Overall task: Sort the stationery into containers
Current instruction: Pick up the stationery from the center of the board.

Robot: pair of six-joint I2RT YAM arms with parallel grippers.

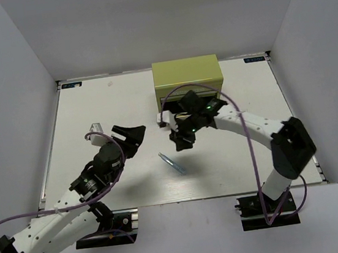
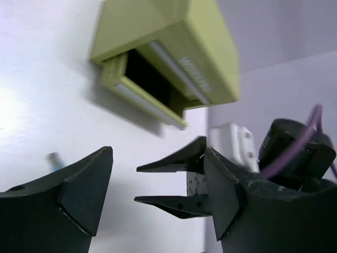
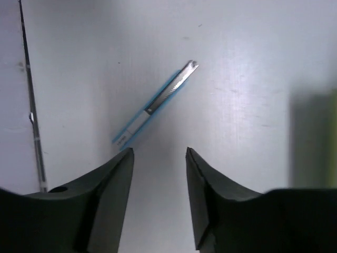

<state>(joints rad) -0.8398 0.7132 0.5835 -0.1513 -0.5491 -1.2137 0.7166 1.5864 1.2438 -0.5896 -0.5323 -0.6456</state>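
Note:
The pale teal box cutter point(image 1: 172, 164) is near the open drawer, at an angle to my right gripper's fingers. My right gripper should turn to line up along the box cutter point(image 3: 143, 118) before it picks the box cutter up.
One pale teal box cutter point(image 1: 172, 163) lies on the white table in front of the arms; in the right wrist view this box cutter point(image 3: 155, 103) lies slantwise just beyond my fingertips. My right gripper point(image 1: 180, 141) is open and empty, above the table between the box cutter and the yellow-green chest point(image 1: 188, 78). In the left wrist view the chest point(image 2: 174, 47) has one drawer point(image 2: 145, 100) pulled out, its inside dark. My left gripper point(image 1: 134, 135) is open and empty, pointing toward the right gripper's fingers point(image 2: 176, 203). The red, dark blue and pale sticks are out of view.
A small pale camera mount sits on my left wrist. White walls close in the table on the left, back and right. The right arm's purple cable point(image 1: 243, 129) loops over the table's right half.

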